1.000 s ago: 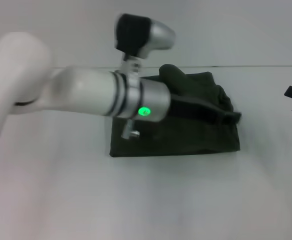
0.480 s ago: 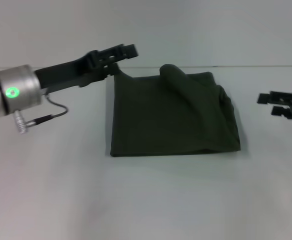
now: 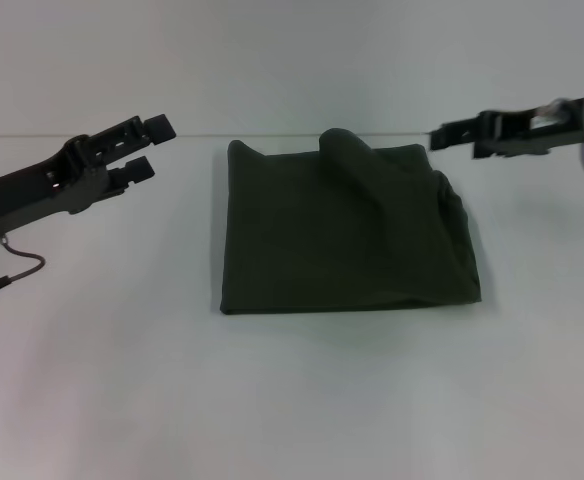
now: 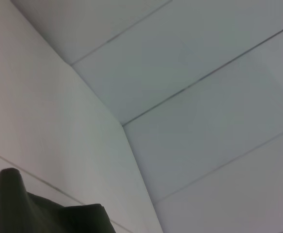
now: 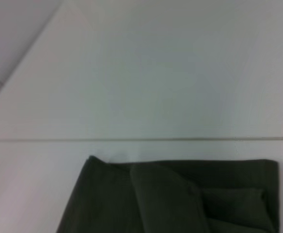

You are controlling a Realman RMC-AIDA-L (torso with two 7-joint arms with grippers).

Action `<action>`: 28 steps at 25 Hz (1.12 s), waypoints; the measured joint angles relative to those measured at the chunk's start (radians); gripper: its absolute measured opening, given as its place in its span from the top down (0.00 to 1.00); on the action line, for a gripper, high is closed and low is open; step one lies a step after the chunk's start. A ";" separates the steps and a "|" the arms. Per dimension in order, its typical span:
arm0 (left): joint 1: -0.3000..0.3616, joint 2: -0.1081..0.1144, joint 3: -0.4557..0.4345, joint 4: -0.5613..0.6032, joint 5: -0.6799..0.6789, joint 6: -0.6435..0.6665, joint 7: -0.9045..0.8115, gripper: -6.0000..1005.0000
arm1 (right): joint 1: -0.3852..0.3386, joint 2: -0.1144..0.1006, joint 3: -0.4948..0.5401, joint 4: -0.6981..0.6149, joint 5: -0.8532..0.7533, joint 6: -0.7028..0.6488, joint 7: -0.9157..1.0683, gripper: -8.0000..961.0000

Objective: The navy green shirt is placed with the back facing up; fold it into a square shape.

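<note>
The shirt's raised fold [image 3: 350, 148] ends short of the shirt's corner by my right gripper. That gripper should pinch the shirt's bunched edge [image 3: 440, 190] and draw the fold toward itself.
The navy green shirt [image 3: 342, 235] lies folded into a rough square in the middle of the white table, plain side up. A raised fold [image 3: 347, 150] stands along its far edge, and its right edge is bunched. My left gripper [image 3: 148, 149] hovers open and empty to the left of the shirt's far left corner, clear of the cloth. My right gripper [image 3: 442, 134] hangs just beyond the far right corner. The shirt's far edge also shows in the left wrist view [image 4: 39, 213] and the right wrist view [image 5: 180, 199].
The white table [image 3: 292, 400] spreads wide to the left, right and front of the shirt. Its far edge [image 3: 272, 134] meets a pale wall right behind the shirt. A loose cable [image 3: 17, 270] hangs under my left arm.
My left arm has drawn back to the left, off the shirt. My right gripper has moved from the right of the shirt up to its far right corner. The shirt lies unchanged.
</note>
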 joint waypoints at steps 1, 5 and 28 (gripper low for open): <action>0.002 0.000 -0.005 0.000 0.000 0.002 0.001 0.07 | 0.013 0.005 -0.019 0.012 -0.008 0.018 0.008 0.15; 0.008 -0.002 -0.015 0.000 0.000 0.006 0.009 0.07 | 0.050 0.032 -0.082 0.068 -0.027 0.096 0.023 0.15; -0.018 -0.012 -0.013 0.000 0.008 -0.037 0.011 0.07 | 0.071 0.090 -0.164 0.145 -0.029 0.281 0.025 0.28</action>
